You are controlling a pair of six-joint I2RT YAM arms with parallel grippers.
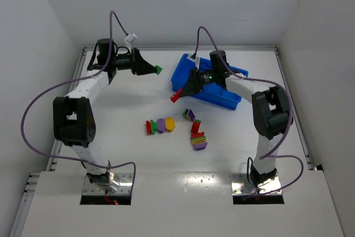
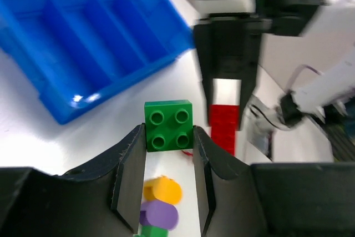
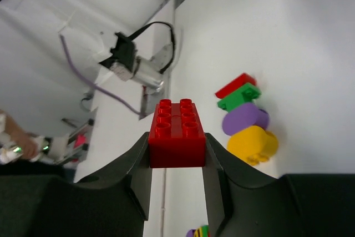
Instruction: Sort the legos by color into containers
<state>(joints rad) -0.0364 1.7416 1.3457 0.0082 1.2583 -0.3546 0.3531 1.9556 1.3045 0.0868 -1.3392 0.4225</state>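
Observation:
I should go on moving my right gripper toward the end (image 1: 229,99) farthest from the green brick and let go there, as the blue bin (image 1: 182,75) is empty beside the red brick.
My left gripper (image 1: 155,70) is shut on a green brick (image 2: 168,125), held above the table left of the blue bin (image 1: 211,88). My right gripper (image 1: 178,95) is shut on a red brick (image 3: 176,131), held just off the bin's near-left corner. The bin's inner compartments (image 2: 94,43) show in the left wrist view. On the table lie a row of red, green, purple and yellow pieces (image 1: 160,125), a small green and purple piece (image 1: 189,115) and a multicoloured stack (image 1: 198,137).
White walls close in the table on three sides. The right arm's elbow (image 1: 270,109) stands right of the bin. Cables loop above both arms.

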